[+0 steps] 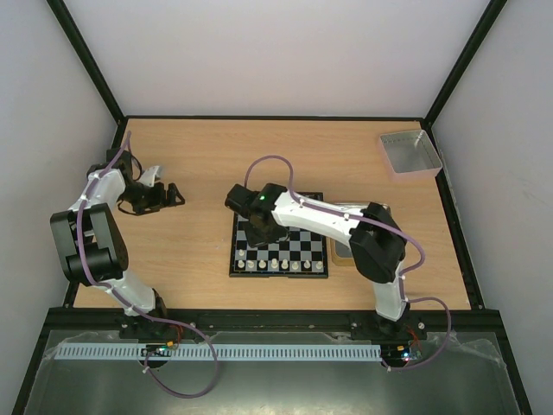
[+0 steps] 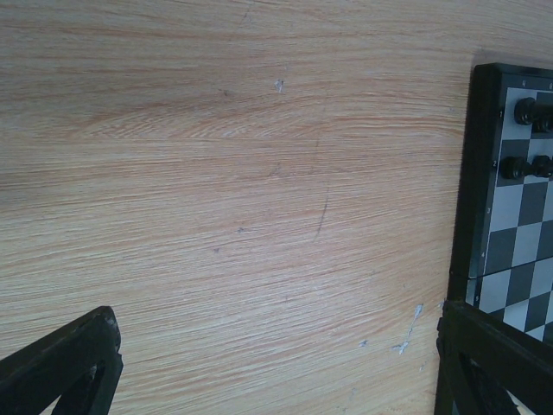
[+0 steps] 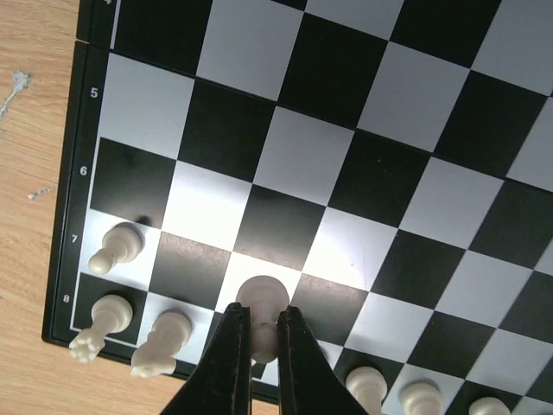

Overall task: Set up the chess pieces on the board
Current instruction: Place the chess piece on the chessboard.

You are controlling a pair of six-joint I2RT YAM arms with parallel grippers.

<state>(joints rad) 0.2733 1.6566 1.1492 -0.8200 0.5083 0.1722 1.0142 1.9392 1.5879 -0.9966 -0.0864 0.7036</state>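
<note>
My right gripper now carries its pawn, base down (image 3: 263,293), to the dark square (image 3: 190,270) by the standing pawn until its pawn's base sits there, the square being free.
The board (image 1: 304,243) lies mid-table, with a row of cream-white pieces (image 1: 273,264) along its near edge. My right gripper (image 1: 257,226) hangs over the board's left side. In the right wrist view it (image 3: 263,327) is shut on a cream-white pawn (image 3: 263,299), held well above the board. Beside it stand a white pawn (image 3: 117,245), a rook (image 3: 99,322) and a knight (image 3: 162,341). My left gripper (image 1: 168,197) is open and empty over bare table, left of the board (image 2: 510,216). Black pieces (image 2: 527,111) show on the board's edge there.
A clear grey square bin (image 1: 409,153) sits at the back right corner. A tan-rimmed tray (image 1: 339,254) lies right of the board, mostly hidden under my right arm. Bare wood lies between my left gripper (image 2: 276,372) and the board.
</note>
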